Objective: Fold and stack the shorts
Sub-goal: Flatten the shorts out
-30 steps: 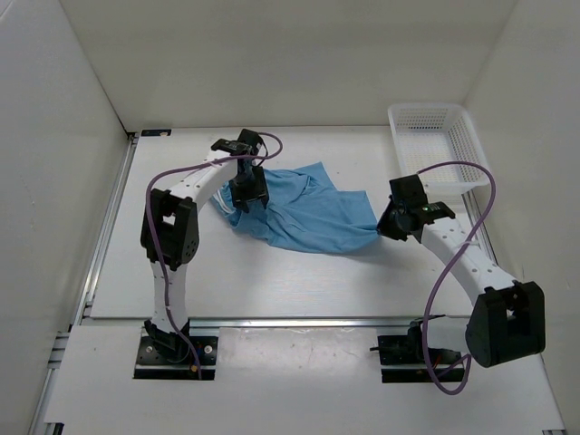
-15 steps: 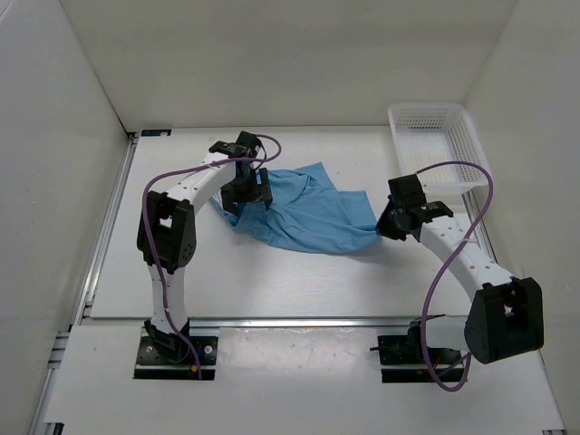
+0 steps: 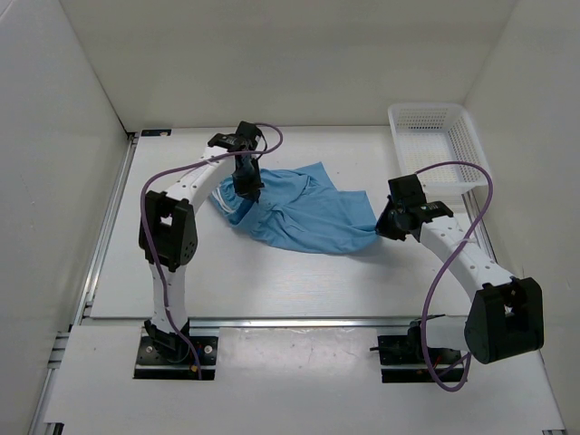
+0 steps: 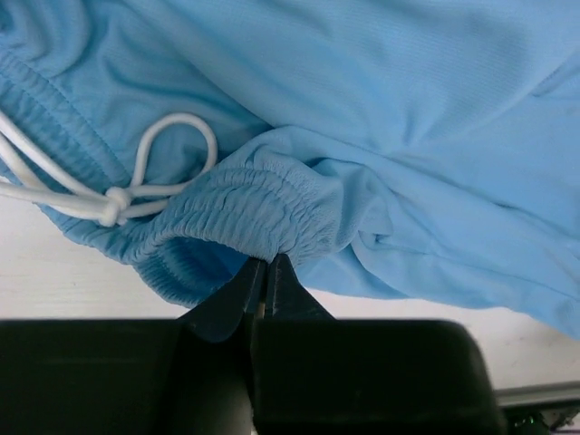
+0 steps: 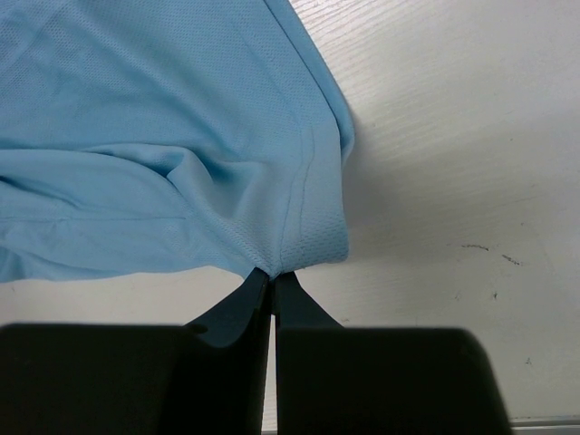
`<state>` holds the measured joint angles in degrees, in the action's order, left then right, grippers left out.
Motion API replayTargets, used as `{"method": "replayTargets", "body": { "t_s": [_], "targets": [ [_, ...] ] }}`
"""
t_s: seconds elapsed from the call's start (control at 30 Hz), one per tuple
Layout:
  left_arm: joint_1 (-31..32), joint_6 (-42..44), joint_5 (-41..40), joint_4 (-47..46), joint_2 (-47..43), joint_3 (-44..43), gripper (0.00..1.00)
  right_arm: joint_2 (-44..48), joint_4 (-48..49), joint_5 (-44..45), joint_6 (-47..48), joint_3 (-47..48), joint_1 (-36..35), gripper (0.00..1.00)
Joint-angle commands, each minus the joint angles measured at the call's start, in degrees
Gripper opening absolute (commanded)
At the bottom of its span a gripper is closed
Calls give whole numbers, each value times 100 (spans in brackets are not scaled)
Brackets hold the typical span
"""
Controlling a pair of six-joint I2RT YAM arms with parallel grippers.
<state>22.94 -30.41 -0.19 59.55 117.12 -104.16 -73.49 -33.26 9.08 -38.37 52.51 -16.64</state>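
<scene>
My left gripper is holding the waistband bunched (image 4: 237,201) next to the drawstring. I should put it down and grip the waistband by its near corner before I lift the shorts.
The light blue shorts (image 3: 304,210) lie rumpled across the middle of the table, waist to the left, a leg hem to the right. My left gripper (image 3: 246,186) is shut on the gathered elastic waistband (image 4: 249,204), right beside the white drawstring (image 4: 136,186) with its knot and loop. My right gripper (image 3: 381,228) is shut on the corner of the leg hem (image 5: 313,245) at the shorts' right end. The cloth (image 5: 136,145) spreads away from those jaws to the left.
A white mesh basket (image 3: 435,145) stands at the back right corner, just behind the right arm. White walls close in the table on three sides. A metal rail runs along the table's left and near edges.
The left gripper was open over the waistband, then closed on it and rose a little. The right gripper has kept its hold on the leg hem without moving.
</scene>
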Motion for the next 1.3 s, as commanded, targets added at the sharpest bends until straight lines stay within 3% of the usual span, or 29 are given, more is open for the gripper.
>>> {"method": "replayTargets", "body": {
  "t_s": [0.0, 0.27, 0.5, 0.53, 0.8, 0.97, 1.0, 1.07, 1.27],
  "targets": [
    [-79, 158, 265, 100, -645, 0, 10, 151, -32, 103, 163, 110, -23, 1],
    [-790, 615, 774, 171, -2481, 1326, 10, 502, -462, 437, 286, 304, -23, 1],
    [-852, 451, 1153, -197, -3415, 4339, 10, 1170, -594, 437, 154, -407, 30, 1],
    [-852, 449, 1431, -311, -3415, 4343, 10, 1240, -594, 376, 102, -530, 30, 1],
    [-642, 18, 1390, -584, -2195, 3930, 10, 1417, -480, 190, 101, -971, 30, 1],
    [-642, -333, 1442, -646, -2184, 4105, 71, 1470, -480, 190, 102, -918, 30, 1],
    [-642, -395, 1442, -716, -2246, 4158, 78, 1470, -480, 190, 163, -918, 30, 1],
    [-589, -596, 1329, -717, -2483, 4158, 88, 1417, -427, 129, 163, -918, 30, 1],
    [-589, -1666, 1029, -559, -3939, 4648, 91, 1417, -375, 24, 163, -865, 30, 1]
  ]
}}
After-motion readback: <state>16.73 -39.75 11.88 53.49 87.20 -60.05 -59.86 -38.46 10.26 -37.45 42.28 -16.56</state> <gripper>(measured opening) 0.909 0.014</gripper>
